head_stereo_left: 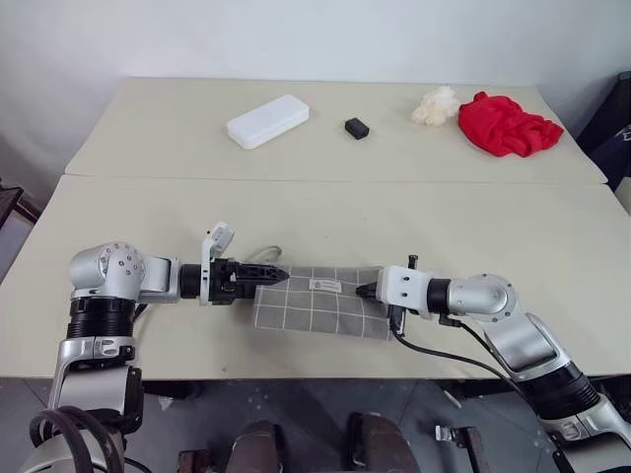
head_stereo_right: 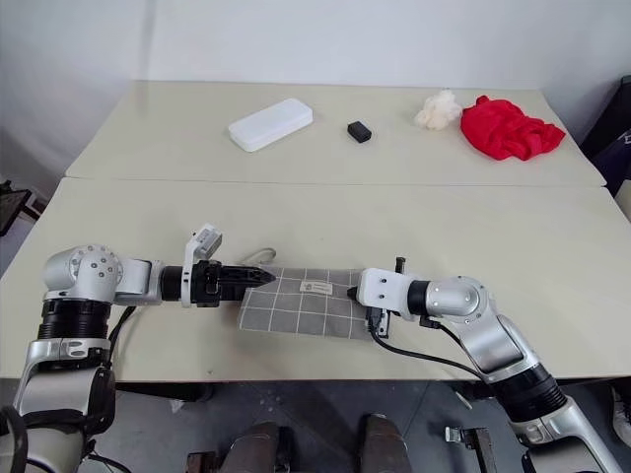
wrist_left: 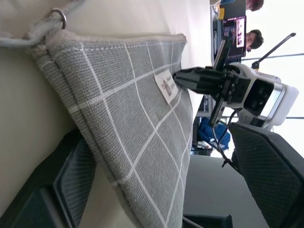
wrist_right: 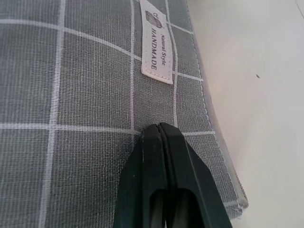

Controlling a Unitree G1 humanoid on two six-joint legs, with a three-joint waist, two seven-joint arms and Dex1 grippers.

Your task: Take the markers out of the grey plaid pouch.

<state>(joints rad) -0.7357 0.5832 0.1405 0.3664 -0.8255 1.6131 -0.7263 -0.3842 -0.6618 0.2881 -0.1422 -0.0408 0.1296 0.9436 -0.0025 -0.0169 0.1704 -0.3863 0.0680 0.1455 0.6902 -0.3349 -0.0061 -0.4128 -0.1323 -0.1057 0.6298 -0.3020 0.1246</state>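
Note:
I expect the grey plaid pouch [head_stereo_left: 322, 303] to gape lengthwise when I open it, because the zip's loop pull sits at the end of the pouch's zipped edge.
The grey plaid pouch [head_stereo_left: 314, 306] is held up off the table, near the table's front edge, zipped, its white label [wrist_right: 156, 52] facing up. A loop pull [head_stereo_left: 265, 254] hangs off its left end. My left gripper [head_stereo_left: 277, 274] points right at that end and is open; in the left wrist view its fingers [wrist_left: 57, 190] stand wide apart with the pouch's end between them. My right gripper [head_stereo_left: 363, 291] is shut on the fabric just short of the label, at the pouch's right end. The markers are hidden.
On the far half of the table [head_stereo_left: 148, 148] lie a white plastic case [head_stereo_left: 267, 121], a small black block [head_stereo_left: 357, 128], a white crumpled wad [head_stereo_left: 435, 105] and a red cloth [head_stereo_left: 506, 125]. The table's front edge [head_stereo_left: 296, 372] runs just below the pouch.

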